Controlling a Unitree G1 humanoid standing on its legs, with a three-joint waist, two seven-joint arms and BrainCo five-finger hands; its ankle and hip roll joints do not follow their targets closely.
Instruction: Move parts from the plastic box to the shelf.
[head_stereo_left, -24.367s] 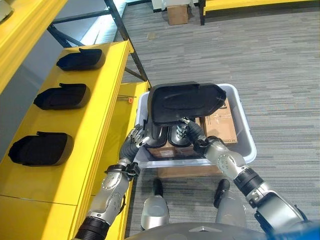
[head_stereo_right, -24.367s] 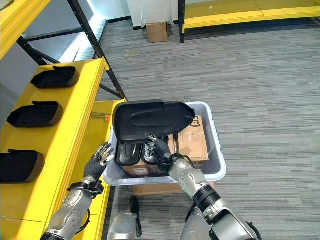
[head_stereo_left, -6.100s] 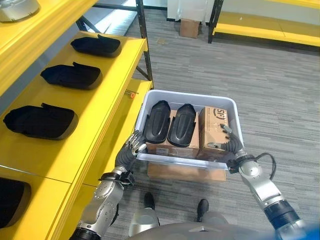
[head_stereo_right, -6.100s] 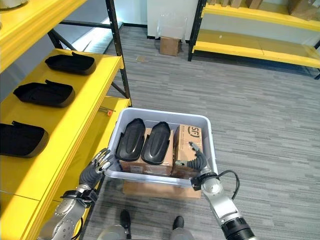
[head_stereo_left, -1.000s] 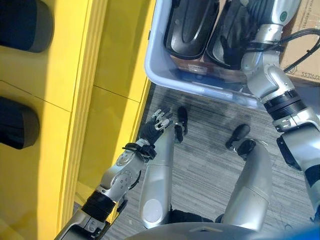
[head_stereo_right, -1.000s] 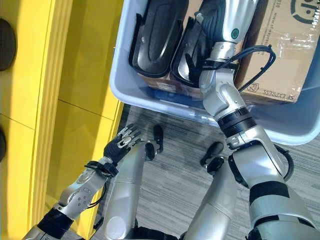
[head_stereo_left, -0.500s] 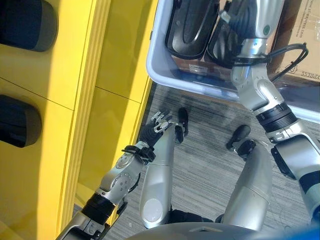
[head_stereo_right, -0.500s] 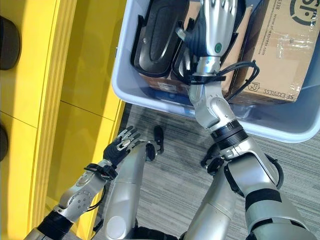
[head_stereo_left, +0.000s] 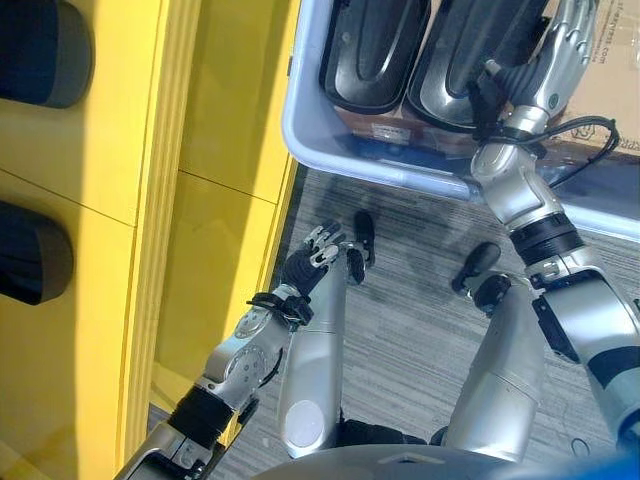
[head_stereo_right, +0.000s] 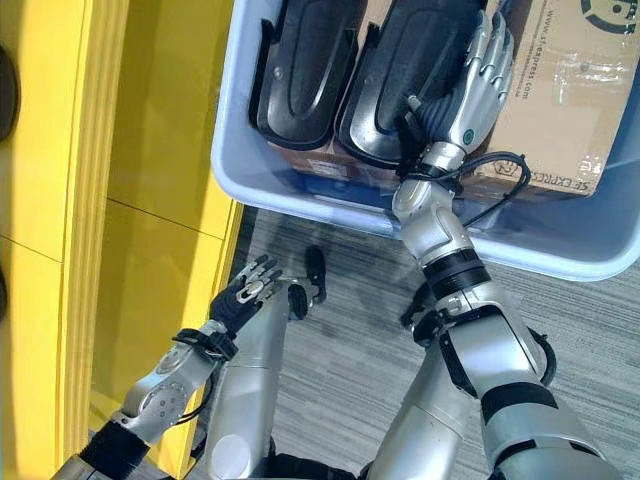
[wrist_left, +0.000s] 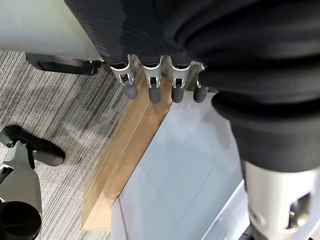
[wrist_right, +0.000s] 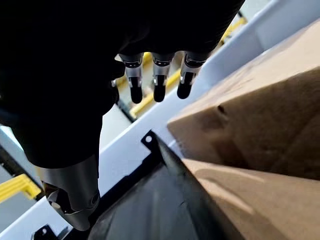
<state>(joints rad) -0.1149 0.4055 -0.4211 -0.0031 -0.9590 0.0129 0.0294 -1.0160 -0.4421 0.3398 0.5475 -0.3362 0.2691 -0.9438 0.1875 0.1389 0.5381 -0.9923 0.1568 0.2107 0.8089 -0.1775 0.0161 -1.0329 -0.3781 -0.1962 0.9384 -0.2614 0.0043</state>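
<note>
I see a narrow gap (head_stereo_left: 419, 58) between the black parts, so the part (head_stereo_left: 466, 68) by the cardboard box will come away by itself when I lift it.
Two black moulded parts lie side by side in the grey plastic box (head_stereo_right: 300, 195): the left part (head_stereo_right: 305, 70) and the right part (head_stereo_right: 400, 75). My right hand (head_stereo_right: 478, 85) hovers over the right part's edge, by the cardboard box (head_stereo_right: 560, 90). It is open, its fingers (wrist_right: 157, 85) straight above the right part (wrist_right: 150, 200), holding nothing. Low beside the yellow shelf (head_stereo_left: 120, 130), my left hand (head_stereo_left: 315, 255) is open and empty, its fingers (wrist_left: 152, 85) spread over the floor.
Two more black parts (head_stereo_left: 40, 35) (head_stereo_left: 30, 255) rest on the yellow shelf at the left. The plastic box stands on a flat cardboard base (wrist_left: 120, 165) on grey carpet. The cardboard box fills the plastic box's right side.
My right hand was already empty above the plastic box and has come down. The left hand has moved down and away from the plastic box. The camera has shifted a lot.
</note>
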